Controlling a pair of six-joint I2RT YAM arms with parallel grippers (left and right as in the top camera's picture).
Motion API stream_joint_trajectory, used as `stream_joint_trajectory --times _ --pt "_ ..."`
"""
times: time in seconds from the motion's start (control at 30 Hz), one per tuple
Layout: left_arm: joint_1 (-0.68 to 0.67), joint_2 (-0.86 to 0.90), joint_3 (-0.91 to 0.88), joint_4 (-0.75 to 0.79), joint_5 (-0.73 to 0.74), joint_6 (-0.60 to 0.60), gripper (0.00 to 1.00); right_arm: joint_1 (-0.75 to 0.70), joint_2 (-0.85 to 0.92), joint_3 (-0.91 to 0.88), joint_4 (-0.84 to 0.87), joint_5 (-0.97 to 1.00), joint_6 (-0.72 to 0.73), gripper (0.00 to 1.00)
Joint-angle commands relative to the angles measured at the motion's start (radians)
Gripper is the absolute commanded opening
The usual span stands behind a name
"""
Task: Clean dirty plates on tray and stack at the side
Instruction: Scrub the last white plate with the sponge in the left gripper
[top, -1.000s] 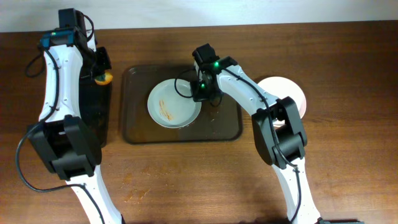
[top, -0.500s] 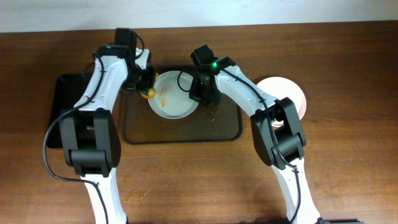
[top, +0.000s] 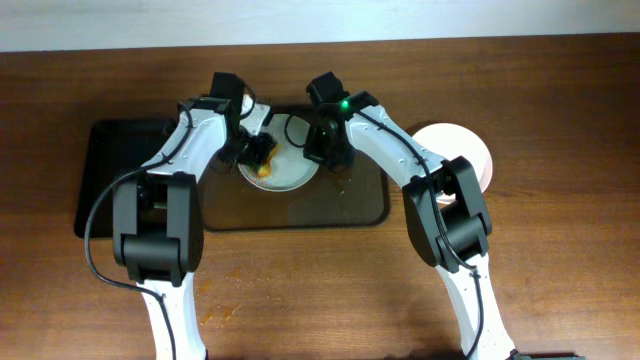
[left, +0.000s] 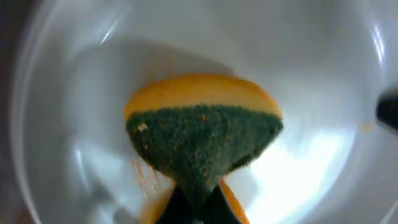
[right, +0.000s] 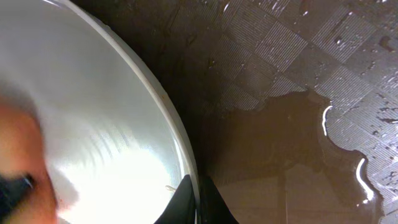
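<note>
My left gripper has the sponge on the plate beside thin orange streaks (left: 144, 177), so it should wipe the sponge left over them to the rim (top: 241, 169) that faces the black tray.
A white plate (top: 291, 172) lies on the dark-brown tray (top: 360, 205). My right gripper (top: 322, 152) is shut on the plate's right rim (right: 177, 140), one finger on each side. My left gripper (top: 258, 157) is shut on a yellow-and-green sponge (left: 202, 134) and holds it just above the plate's inside (left: 323, 74); the sponge shows orange in the overhead view (top: 263, 170). Thin orange streaks (left: 144, 177) lie beside the sponge. Another white plate (top: 465, 148) sits on the table at the right of the tray, partly under my right arm.
A smaller black tray (top: 120, 185) lies at the left. Water pools on the ribbed tray floor (right: 292, 130) right of the held plate. The wooden table's front half (top: 330, 290) holds only the arm bases.
My left arm swung from the black tray to the plate, carrying the sponge, and now brings it down over the plate. My right gripper stayed on the plate's rim.
</note>
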Motion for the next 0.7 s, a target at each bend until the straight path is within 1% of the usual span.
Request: stream_joint_trajectory --times 0.0,0.07,0.1,0.13,0.2,0.23,0.33,0.4,0.43,0.5,0.57,0.6,0.63,0.67 --pt "-0.001 0.021 -0.001 0.193 0.007 0.017 0.00 0.022 0.026 0.002 0.003 0.021 -0.014 0.04" --pt "-0.001 0.076 0.000 0.315 0.004 0.016 0.01 0.021 0.026 0.002 0.005 0.021 -0.014 0.04" --pt "-0.001 0.097 0.000 0.313 0.005 0.013 0.00 0.021 0.026 0.002 0.007 0.021 -0.014 0.04" --pt "-0.001 0.114 0.000 0.276 0.005 0.008 0.01 0.021 0.026 0.002 0.007 0.021 -0.014 0.04" --pt "0.000 0.118 0.000 0.129 0.005 0.009 0.00 0.021 0.026 0.002 0.006 0.021 -0.014 0.04" --pt "0.000 0.115 0.011 0.029 0.003 0.014 0.01 0.021 0.026 0.002 0.007 0.021 -0.014 0.04" --pt "0.002 0.115 0.068 -0.217 0.000 0.029 0.00 0.021 0.026 0.002 0.006 0.021 -0.014 0.04" --pt "0.002 0.115 0.102 -0.324 0.011 0.093 0.00 0.021 0.026 0.002 0.006 0.021 -0.016 0.04" --pt "0.001 0.115 0.106 -0.352 0.034 0.134 0.00 0.021 0.026 0.002 0.006 0.021 -0.019 0.04" --pt "0.000 0.117 0.106 -0.375 0.107 0.233 0.00 0.021 0.026 0.002 0.006 0.021 -0.019 0.04" --pt "0.000 0.119 0.106 -0.317 0.119 0.252 0.01 0.021 0.026 0.002 0.006 0.021 -0.019 0.04" --pt "0.002 0.119 0.106 -0.280 0.113 0.235 0.01 0.021 0.026 0.002 0.006 0.021 -0.019 0.04" --pt "0.003 0.119 0.105 -0.232 0.066 0.180 0.00 0.021 0.026 0.002 0.006 0.021 -0.019 0.04" --pt "0.003 0.121 0.103 -0.159 -0.043 0.082 0.00 0.021 0.026 0.002 0.006 0.021 -0.019 0.04"
